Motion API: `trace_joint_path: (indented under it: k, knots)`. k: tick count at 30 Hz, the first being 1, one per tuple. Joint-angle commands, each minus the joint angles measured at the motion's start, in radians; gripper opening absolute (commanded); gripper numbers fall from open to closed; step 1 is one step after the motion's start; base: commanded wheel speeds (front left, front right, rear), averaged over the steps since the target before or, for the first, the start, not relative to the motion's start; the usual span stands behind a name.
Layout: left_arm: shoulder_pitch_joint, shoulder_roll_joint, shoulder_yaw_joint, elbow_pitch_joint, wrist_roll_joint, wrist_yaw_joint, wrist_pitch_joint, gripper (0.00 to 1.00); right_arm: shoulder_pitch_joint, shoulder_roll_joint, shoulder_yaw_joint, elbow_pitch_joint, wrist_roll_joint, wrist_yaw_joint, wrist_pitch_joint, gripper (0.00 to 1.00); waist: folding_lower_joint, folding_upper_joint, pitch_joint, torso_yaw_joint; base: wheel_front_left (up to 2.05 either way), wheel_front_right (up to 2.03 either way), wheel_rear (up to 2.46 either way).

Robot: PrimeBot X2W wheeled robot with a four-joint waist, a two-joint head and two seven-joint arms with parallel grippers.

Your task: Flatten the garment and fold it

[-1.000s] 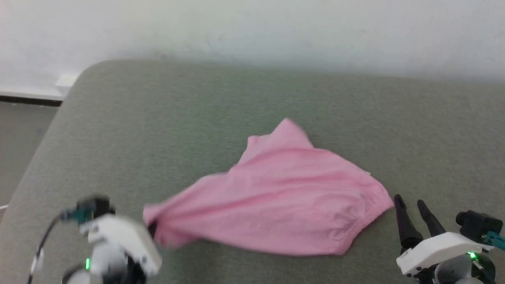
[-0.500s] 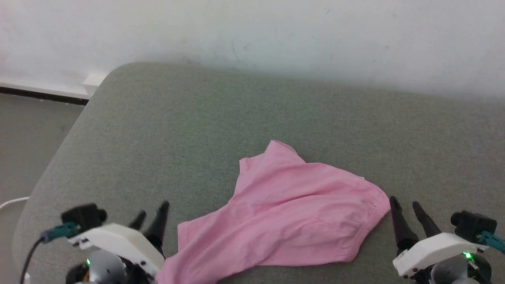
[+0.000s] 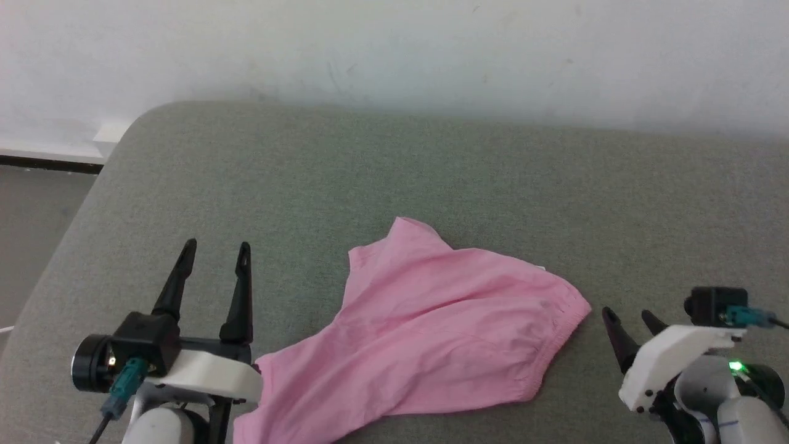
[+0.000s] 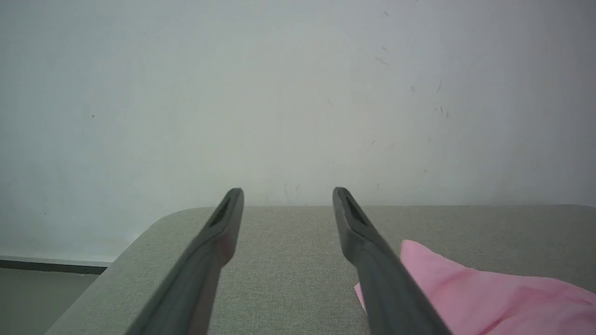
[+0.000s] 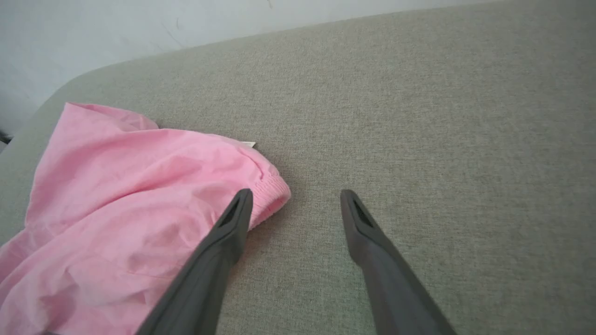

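Note:
I should expect a bigger tag to come out when I fold the garment (image 3: 458, 333) over, because only a white sliver (image 3: 541, 267) sticks out from under it.
The garment (image 3: 431, 327), a light-pink pair of shorts, lies wrinkled on the grey-green cushion (image 3: 394, 185), its gathered waistband at the right end and one leg trailing to the lower left. My left gripper (image 3: 217, 250) stands open just left of that trailing leg, with nothing between its fingers. In the left wrist view the garment (image 4: 479, 298) lies to the right of the open left gripper (image 4: 287, 195). My right gripper (image 3: 627, 316) is open beside the waistband. In the right wrist view the garment (image 5: 116, 204) has its waistband corner at the left fingertip of the open right gripper (image 5: 296, 197).
The cushion's rounded left edge (image 3: 74, 222) drops to the floor (image 3: 31, 234). A pale wall (image 3: 394, 55) rises behind the cushion. A small white tag (image 5: 249, 144) pokes out at the waistband.
My left gripper has let go of the garment's leg and opened, then risen with fingers pointing away. The garment has slackened onto the cushion. The camera has shifted.

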Motion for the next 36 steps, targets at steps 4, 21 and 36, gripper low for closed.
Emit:
trace_joint_path:
  k: [4, 21, 36]
  knots:
    - [-0.040, -0.030, -0.025, 0.040, 0.020, 0.012, -0.030, 1.00, -0.116, 0.002, 0.030, -0.012, -0.113, -0.001, 0.210, 1.00, 0.0000, -0.0001, 0.044, 0.002, 0.00, 0.00, 0.00]
    - [-0.128, -0.109, -0.071, 0.139, 0.046, -0.017, -0.050, 1.00, -0.247, -0.009, 0.126, 0.232, -0.254, -0.001, 0.432, 0.36, 0.0000, -0.0001, 0.108, 0.063, 0.00, 0.00, 0.00]
    - [-0.098, -0.109, -0.048, 0.167, 0.049, -0.038, -0.050, 1.00, -0.204, -0.135, -0.235, 0.165, -0.219, -0.001, 0.406, 0.00, 0.0000, -0.0001, 0.060, 0.015, 0.00, 0.00, 0.00]
